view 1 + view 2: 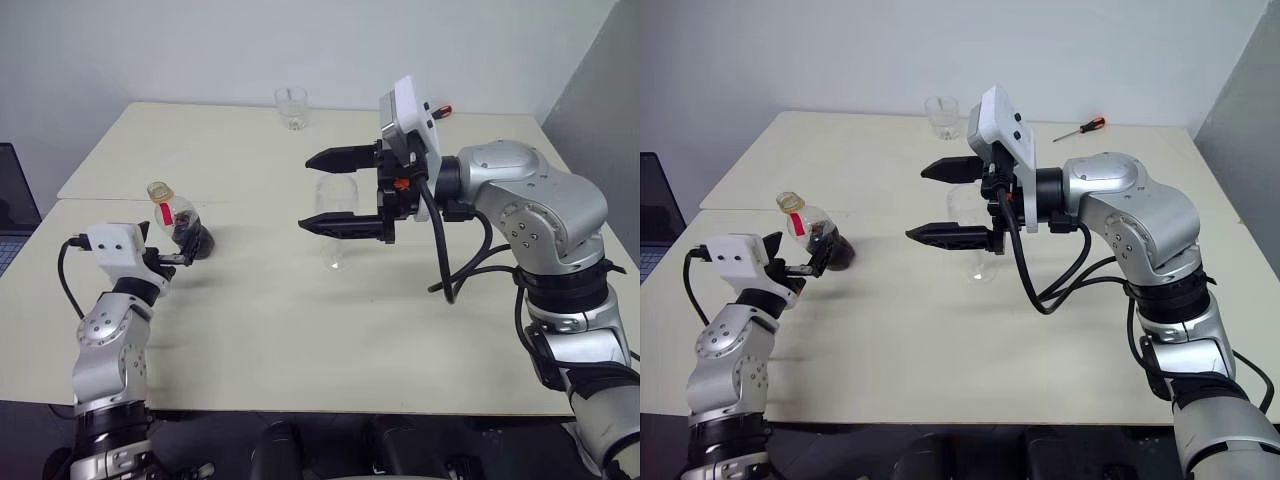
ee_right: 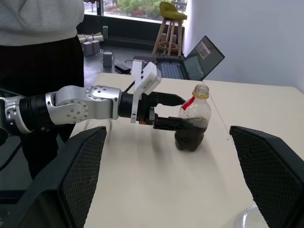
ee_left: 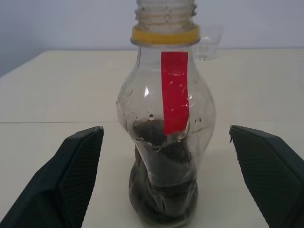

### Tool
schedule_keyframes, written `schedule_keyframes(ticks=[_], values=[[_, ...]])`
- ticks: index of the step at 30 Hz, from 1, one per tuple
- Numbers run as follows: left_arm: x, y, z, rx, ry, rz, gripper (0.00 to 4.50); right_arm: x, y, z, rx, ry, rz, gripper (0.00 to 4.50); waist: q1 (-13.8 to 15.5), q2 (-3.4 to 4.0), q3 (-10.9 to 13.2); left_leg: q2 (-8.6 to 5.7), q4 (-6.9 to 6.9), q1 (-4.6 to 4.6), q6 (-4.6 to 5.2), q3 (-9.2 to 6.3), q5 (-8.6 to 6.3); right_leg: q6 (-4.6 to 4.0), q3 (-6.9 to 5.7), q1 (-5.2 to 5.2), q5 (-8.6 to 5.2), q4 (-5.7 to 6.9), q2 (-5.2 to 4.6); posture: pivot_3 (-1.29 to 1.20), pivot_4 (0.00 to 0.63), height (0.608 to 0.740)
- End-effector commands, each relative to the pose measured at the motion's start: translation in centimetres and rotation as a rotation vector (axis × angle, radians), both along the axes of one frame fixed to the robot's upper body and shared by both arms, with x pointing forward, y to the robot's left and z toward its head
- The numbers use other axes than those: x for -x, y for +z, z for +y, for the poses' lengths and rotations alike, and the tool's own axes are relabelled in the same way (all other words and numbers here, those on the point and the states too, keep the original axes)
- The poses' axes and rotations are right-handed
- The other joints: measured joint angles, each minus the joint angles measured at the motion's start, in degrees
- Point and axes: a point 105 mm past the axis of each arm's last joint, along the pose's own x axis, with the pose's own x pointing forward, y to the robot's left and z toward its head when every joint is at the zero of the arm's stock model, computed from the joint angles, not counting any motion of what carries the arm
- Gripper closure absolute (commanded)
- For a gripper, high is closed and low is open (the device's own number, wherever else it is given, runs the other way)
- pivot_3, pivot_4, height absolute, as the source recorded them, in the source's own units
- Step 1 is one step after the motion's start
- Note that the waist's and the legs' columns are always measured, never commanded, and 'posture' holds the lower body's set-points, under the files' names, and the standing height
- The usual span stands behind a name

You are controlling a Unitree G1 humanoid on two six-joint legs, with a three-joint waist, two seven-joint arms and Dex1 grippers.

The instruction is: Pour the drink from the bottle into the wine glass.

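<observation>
The dark drink (image 1: 199, 241) is low in the uncapped bottle (image 1: 178, 214), so it will flow out in a stream and fill the wine glass only part of the way when the robot pours.
The bottle (image 3: 165, 142) stands on the table at the left, uncapped, with a yellow ring, a red strip and a little dark drink (image 3: 164, 199) in its base. My left gripper (image 1: 183, 248) is open around its lower body; both fingers (image 3: 76, 171) stand clear of it. The wine glass (image 1: 975, 232) stands mid-table. My right gripper (image 1: 322, 192) is open and empty, hanging level above the table and pointing left, just in front of the glass bowl. In the right wrist view the bottle (image 2: 193, 124) lies far ahead, beyond the wide jaws.
A short clear tumbler (image 1: 291, 107) stands at the table's far edge, with a screwdriver (image 1: 1081, 127) to its right. A laptop (image 2: 198, 58) sits past the table's left end, where a person (image 2: 40, 33) stands. A seam crosses the table behind the bottle.
</observation>
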Motion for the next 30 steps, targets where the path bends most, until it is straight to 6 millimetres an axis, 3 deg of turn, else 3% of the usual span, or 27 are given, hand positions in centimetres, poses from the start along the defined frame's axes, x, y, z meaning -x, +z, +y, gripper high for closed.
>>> schedule_keyframes(ticks=[1, 16, 19, 26, 30], values=[[-1.1, 0.8, -0.3, -0.042, -0.024, -0.014, 0.0, 0.8, 1.0, 0.0, -0.013, 0.011, -0.051, 0.05, 0.04, 0.0, 0.0, 0.0, 0.0, -0.01, 0.0, 0.0, 0.0, 0.0, 0.0, -0.01, 0.0, 0.0, 0.0, 0.0, 0.15, 0.74], [-5.5, -0.1, -2.1, -0.028, -0.078, -0.002, 0.0, 0.8, 1.1, -0.3, 0.0, -0.031, -0.068, 0.05, 0.65, -0.01, 0.01, -0.01, 0.03, -0.11, 0.0, -0.04, 0.0, -0.01, -0.4, -0.02, 0.01, 0.0, 0.0, 0.0, 0.15, 0.74], [-5.8, -0.3, -2.4, -0.023, -0.085, -0.009, 0.55, 0.6, 1.1, -0.5, 0.002, -0.052, -0.073, 0.0, 0.75, -0.01, 0.01, 0.0, 0.03, -0.14, -0.01, -0.05, 0.0, -0.01, -0.45, -0.03, 0.01, 0.0, 0.0, 0.0, 0.15, 0.74], [-6.3, -0.4, -2.6, -0.032, -0.1, -0.011, 2.78, 0.2, 1.2, -1.8, -0.011, -0.121, -0.059, 0.0, 1.04, -0.01, 0.01, -0.02, 0.08, -0.31, -0.01, -0.24, 0.01, -0.02, -0.8, -0.05, 0.01, 0.0, -0.04, 0.0, 0.15, 0.74], [-6.9, 1.8, -3.3, -0.088, -0.142, -0.05, 3.56, -1.2, 1.4, -4.3, -0.044, -0.291, -0.043, 0.0, 1.07, -0.01, 0.01, -0.05, 0.11, -0.39, -0.02, -0.34, 0.01, -0.02, -0.91, -0.05, 0.01, -0.02, -0.06, 0.0, 0.15, 0.74]])
